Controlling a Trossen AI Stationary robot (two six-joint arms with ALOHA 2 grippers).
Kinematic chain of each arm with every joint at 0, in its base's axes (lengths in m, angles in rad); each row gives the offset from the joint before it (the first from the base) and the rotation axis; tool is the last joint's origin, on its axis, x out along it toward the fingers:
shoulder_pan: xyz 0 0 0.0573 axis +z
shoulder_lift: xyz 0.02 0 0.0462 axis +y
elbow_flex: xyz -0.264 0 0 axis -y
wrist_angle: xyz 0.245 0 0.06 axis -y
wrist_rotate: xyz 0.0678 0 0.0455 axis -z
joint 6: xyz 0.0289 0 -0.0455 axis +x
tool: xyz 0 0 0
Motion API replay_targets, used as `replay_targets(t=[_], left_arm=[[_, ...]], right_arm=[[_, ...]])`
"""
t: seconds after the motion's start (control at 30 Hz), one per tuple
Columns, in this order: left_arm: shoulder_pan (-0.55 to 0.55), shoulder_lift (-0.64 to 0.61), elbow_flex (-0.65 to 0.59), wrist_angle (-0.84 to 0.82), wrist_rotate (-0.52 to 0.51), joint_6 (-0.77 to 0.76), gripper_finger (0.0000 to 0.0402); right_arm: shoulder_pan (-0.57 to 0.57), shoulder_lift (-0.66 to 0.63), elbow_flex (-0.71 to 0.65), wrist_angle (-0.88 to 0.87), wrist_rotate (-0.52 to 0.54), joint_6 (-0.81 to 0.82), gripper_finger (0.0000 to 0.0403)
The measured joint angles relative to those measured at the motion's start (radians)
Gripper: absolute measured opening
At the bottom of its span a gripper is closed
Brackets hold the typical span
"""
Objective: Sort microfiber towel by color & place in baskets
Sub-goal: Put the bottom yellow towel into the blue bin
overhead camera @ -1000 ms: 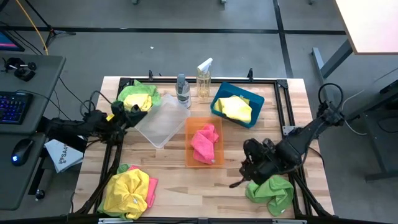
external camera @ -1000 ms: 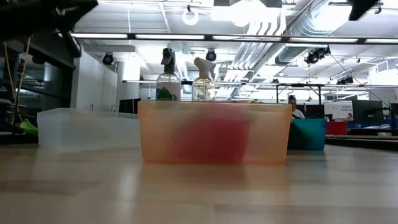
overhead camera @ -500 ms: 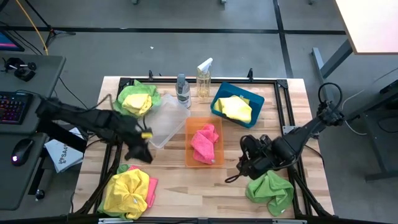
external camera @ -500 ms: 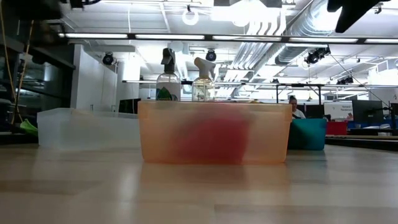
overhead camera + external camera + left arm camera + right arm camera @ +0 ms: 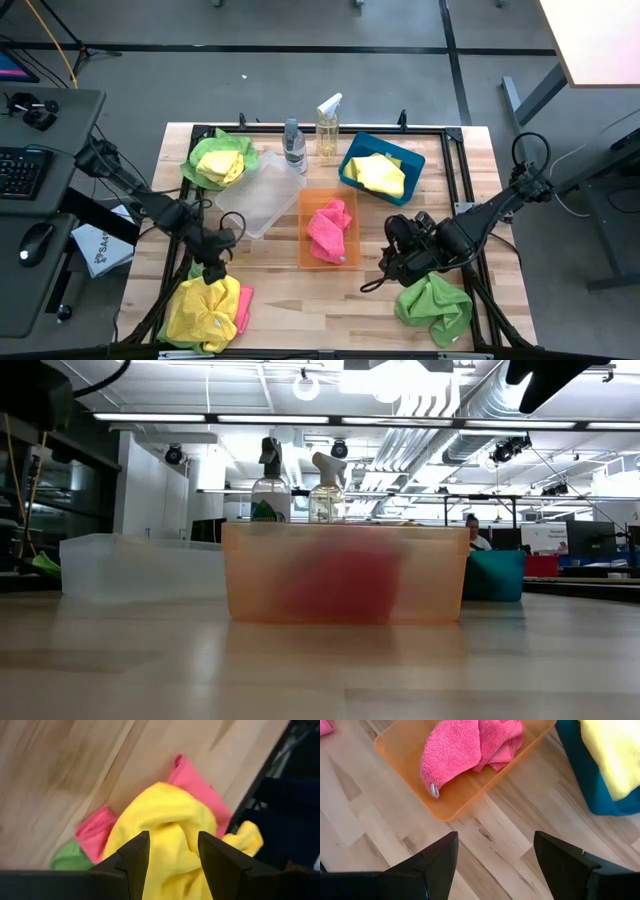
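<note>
The yellow towel [image 5: 204, 311] will come up by itself and hang limp when I lift it, because the pink edge [image 5: 244, 306] pokes out under loose yellow folds.
At the near left lies a heap of microfiber towels: a yellow towel [image 5: 200, 305] on top, pink [image 5: 245, 300] and green [image 5: 70, 860] beneath. My left gripper [image 5: 214, 272] hangs open just above that heap, with its fingers on either side of the yellow towel [image 5: 165, 815], pointing down at a slant. My right gripper [image 5: 378, 275] stands open over bare table between the orange basket [image 5: 328, 228], which holds a pink towel [image 5: 465, 745], and a green towel [image 5: 435, 308] at the near right. The teal basket [image 5: 382, 168] holds a yellow towel. The clear basket [image 5: 255, 200] stands left of the orange one.
A green and yellow heap of towels [image 5: 220, 160] lies at the far left beside the clear basket. Two spray bottles [image 5: 294, 145] [image 5: 327, 125] stand at the far edge. A black frame rail [image 5: 455, 180] runs around the table.
My left arm has swung from beside the far-left heap of towels toward the table's near edge. It has tipped its gripper downward, which now hangs over the near-left heap. The towels have kept still.
</note>
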Motion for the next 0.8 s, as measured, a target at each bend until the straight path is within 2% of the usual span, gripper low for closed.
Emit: replay_targets(t=[0.2,0.5,0.6,0.73,0.8], left_arm=[[-0.070,0.101,0.000,-0.025,-0.005,-0.090,0.0158],[-0.107,0.225,0.000,0.070,0.019,-0.113,0.0151],[-0.107,0.248,0.000,0.071,0.075,-0.112,0.0115],[-0.108,0.257,0.000,0.077,0.113,-0.095,0.0020],[-0.108,0.250,0.014,0.076,0.107,-0.078,0.0011]], right_arm=[[0.000,0.000,0.000,0.000,0.002,-0.016,0.0256],[0.000,0.000,0.000,-0.007,0.001,-0.016,0.0256],[0.000,0.000,0.000,-0.013,-0.002,-0.016,0.0256],[0.001,0.000,0.000,-0.019,-0.007,-0.015,0.0256],[0.007,-0.005,0.000,-0.017,-0.019,-0.015,0.0256]])
